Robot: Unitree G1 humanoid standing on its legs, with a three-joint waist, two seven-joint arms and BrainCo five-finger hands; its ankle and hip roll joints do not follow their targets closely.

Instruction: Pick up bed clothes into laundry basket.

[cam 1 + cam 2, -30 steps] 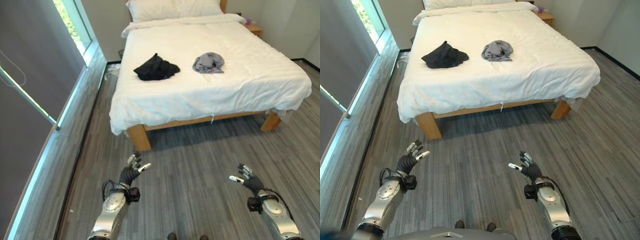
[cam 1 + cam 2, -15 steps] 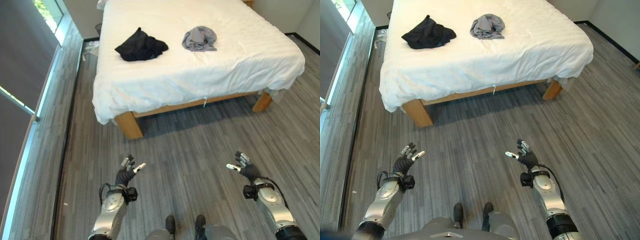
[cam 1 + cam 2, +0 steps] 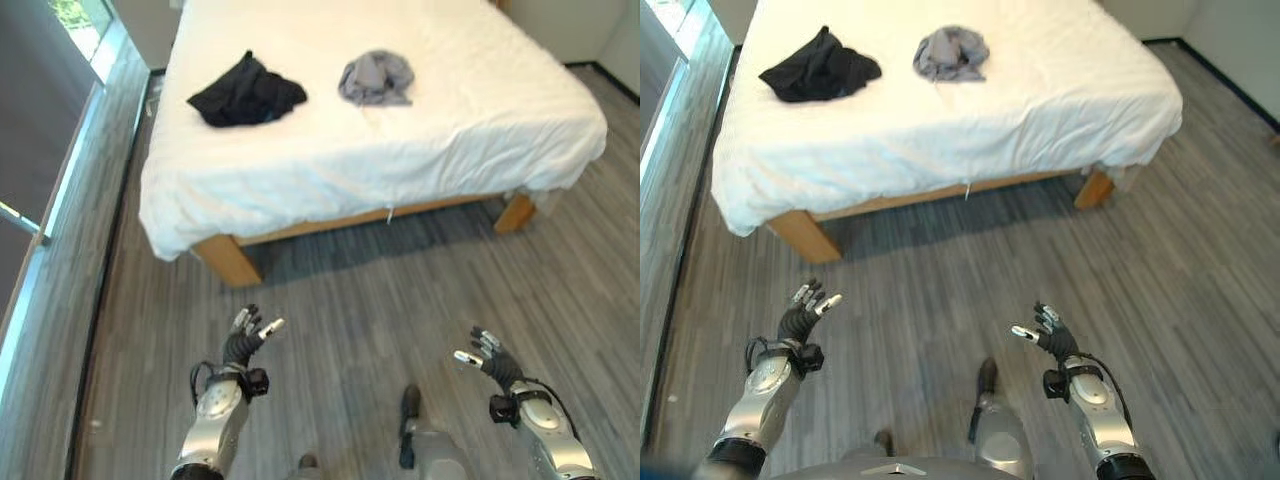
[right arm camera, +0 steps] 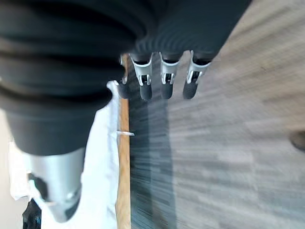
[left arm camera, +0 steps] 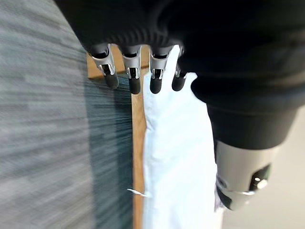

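The grey garment (image 3: 377, 78) is lying gathered in a small crumpled heap (image 3: 372, 66). I expect it to stay loosely bunched around my right gripper when I carry it.
A crumpled black garment (image 3: 246, 96) lies on the white bed (image 3: 470, 120), toward its left side. A crumpled grey garment (image 3: 376, 77) lies to the right of it, near the bed's middle. Both hands hover low over the wooden floor, well short of the bed. My left hand (image 3: 243, 345) is open, fingers spread and empty. My right hand (image 3: 488, 362) is open and empty too. In the left wrist view the fingers (image 5: 135, 81) point at the bed's wooden frame (image 5: 137, 143) and hanging sheet.
The bed's wooden legs (image 3: 228, 262) stand at the near corners, with a dark gap under the frame. A window wall (image 3: 50, 130) runs along the left side. Grey plank floor (image 3: 360, 320) stretches between me and the bed.
The whole view has shifted: the bed sits further left and closer to the frame's top. Both hands stay open and low, in much the same pose.
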